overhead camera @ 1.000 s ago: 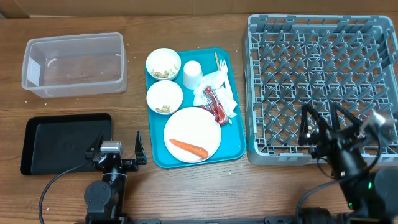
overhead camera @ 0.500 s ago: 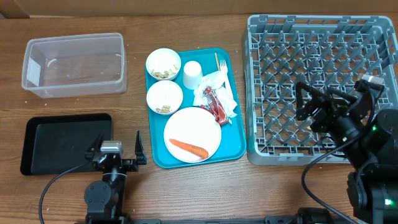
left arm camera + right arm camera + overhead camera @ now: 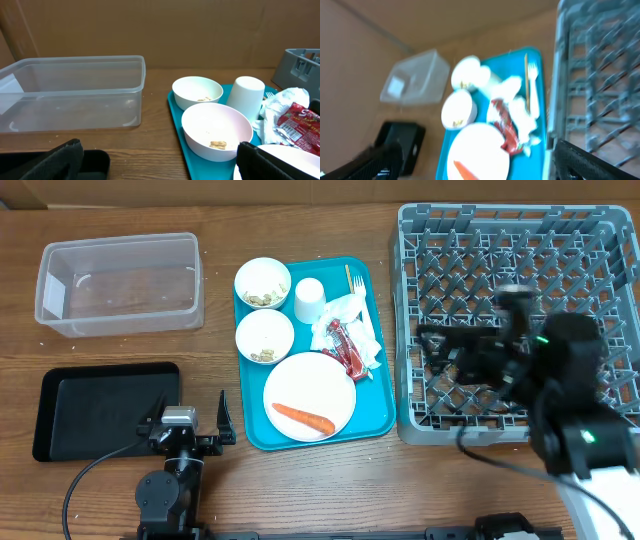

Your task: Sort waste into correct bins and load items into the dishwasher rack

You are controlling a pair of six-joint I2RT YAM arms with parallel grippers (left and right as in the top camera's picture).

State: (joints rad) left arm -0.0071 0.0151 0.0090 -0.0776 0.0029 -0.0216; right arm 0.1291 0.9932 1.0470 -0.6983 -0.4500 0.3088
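Observation:
The carrot is lying on the white plate (image 3: 312,387), so my right gripper should move back over the rack and my left gripper should pick up the carrot (image 3: 304,418) first.
On the teal tray, the white plate (image 3: 318,385) carries the carrot (image 3: 303,418). Behind it are two crumb-filled bowls (image 3: 263,283) (image 3: 265,337), the cup (image 3: 309,300), the fork (image 3: 352,280), napkins (image 3: 352,315) and the red wrapper (image 3: 347,350). The clear tub (image 3: 120,280) stands at the back left, with the black tray (image 3: 105,410) in front of it. My left gripper (image 3: 187,414) rests open between the black tray and the teal tray, holding nothing. My right gripper (image 3: 433,356) hangs open and empty over the left part of the grey rack (image 3: 500,240), pointing at the tray.
The teal tray (image 3: 380,415) lies between the bins and the rack. The rack's left wall (image 3: 403,330) stands close to the tray's right edge. The right wrist view is blurred; it shows the plate (image 3: 480,147) and wrapper (image 3: 507,125) below.
My right arm has swung left from the rack's front right corner to above its left part, towards the teal tray. The left arm and all objects have stayed put.

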